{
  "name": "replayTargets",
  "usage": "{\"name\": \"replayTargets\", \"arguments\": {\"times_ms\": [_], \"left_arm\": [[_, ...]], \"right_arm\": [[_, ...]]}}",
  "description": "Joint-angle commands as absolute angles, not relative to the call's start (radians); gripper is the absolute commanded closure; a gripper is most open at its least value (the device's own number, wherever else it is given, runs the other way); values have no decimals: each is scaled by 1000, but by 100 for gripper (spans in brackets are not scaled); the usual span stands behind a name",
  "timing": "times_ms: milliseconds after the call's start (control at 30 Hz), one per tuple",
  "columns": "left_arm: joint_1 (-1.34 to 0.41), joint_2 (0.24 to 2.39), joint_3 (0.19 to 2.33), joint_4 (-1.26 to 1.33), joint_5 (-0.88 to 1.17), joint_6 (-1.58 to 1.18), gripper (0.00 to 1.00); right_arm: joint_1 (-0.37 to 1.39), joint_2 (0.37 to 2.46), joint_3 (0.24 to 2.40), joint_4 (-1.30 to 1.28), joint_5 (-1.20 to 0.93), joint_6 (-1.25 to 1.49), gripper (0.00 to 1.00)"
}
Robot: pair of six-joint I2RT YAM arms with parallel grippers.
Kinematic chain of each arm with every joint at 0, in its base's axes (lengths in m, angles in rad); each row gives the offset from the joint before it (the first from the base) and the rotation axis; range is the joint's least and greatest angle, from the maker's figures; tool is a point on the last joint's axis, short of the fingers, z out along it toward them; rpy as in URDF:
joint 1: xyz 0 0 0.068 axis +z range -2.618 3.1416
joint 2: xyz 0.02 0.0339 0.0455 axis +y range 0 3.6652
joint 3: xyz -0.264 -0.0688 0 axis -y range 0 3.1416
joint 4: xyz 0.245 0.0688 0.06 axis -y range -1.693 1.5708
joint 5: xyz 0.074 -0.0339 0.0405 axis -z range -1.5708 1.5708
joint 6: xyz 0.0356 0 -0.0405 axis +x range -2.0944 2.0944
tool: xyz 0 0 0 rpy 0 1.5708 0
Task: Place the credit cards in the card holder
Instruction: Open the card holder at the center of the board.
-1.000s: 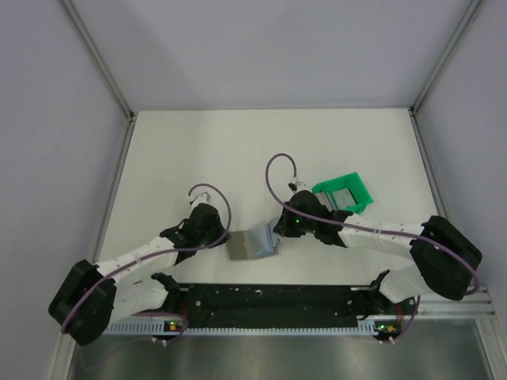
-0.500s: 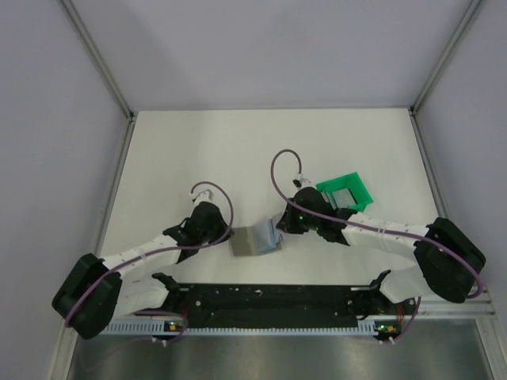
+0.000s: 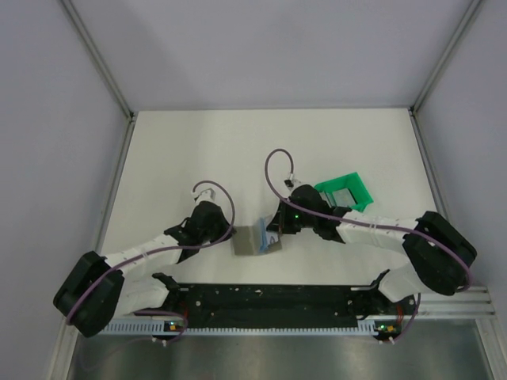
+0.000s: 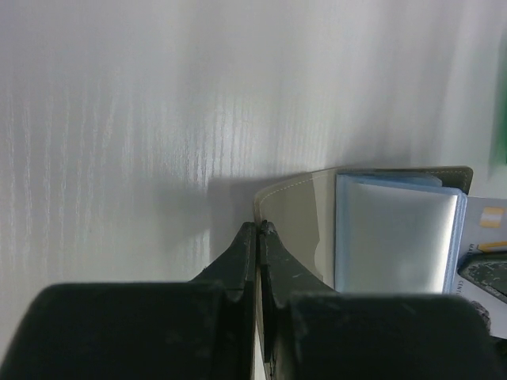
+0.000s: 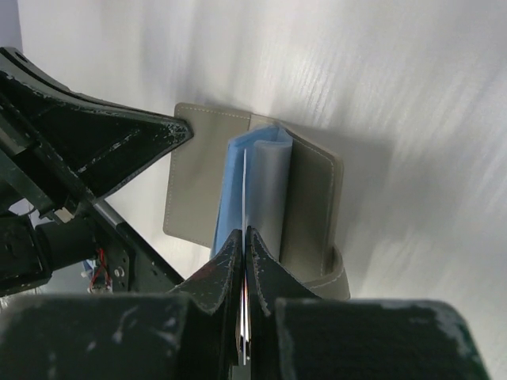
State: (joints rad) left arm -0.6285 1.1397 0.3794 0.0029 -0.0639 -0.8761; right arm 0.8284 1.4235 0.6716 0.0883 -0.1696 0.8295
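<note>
The blue sleeves [image 3: 262, 236] are standing up against the credit card. Next, my right gripper presses them flat onto the grey cover [image 3: 245, 240] by my left gripper first.
The card holder [image 3: 249, 241] lies open on the table, a grey cover with blue plastic sleeves [image 5: 269, 186] standing up from its fold. My left gripper [image 4: 260, 229] is shut on the edge of the grey cover [image 4: 297, 218]. My right gripper [image 5: 245, 234] is shut on one credit card [image 5: 245, 186], seen edge-on as a thin white line. The card's front edge sits among the blue sleeves. In the left wrist view the same card [image 4: 485, 228] shows beside the sleeves [image 4: 396, 233]. Another grey card [image 3: 341, 192] lies in the green tray [image 3: 360, 190].
The green open tray stands just behind and to the right of my right wrist. My left gripper's fingers [image 5: 119, 138] lie close to the left of the holder in the right wrist view. White walls and metal rails [image 3: 119, 182] enclose the table.
My right gripper has swung left and slightly farther back with the card, bringing its edge to the blue sleeves. The holder's blue part now stands more upright. The left gripper has barely moved.
</note>
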Motion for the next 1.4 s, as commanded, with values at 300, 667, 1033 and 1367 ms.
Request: {"name": "replayTargets", "arguments": {"times_ms": [300,667,1033,1367], "left_arm": [[-630,1147,379,64,-55,-854,100],[-630,1135,377,55,-55,-848,100],[-630,1095,391,35,-41,-839,100],[-630,1088,393,34,-35,-842,100]], "right_arm": [[891,1517,856,3,-138,775,100],[902,1589,890,-69,-104,779,100],[928,1479,874,-40,-17,753,100],[985,1558,911,63,-5,801,100]]}}
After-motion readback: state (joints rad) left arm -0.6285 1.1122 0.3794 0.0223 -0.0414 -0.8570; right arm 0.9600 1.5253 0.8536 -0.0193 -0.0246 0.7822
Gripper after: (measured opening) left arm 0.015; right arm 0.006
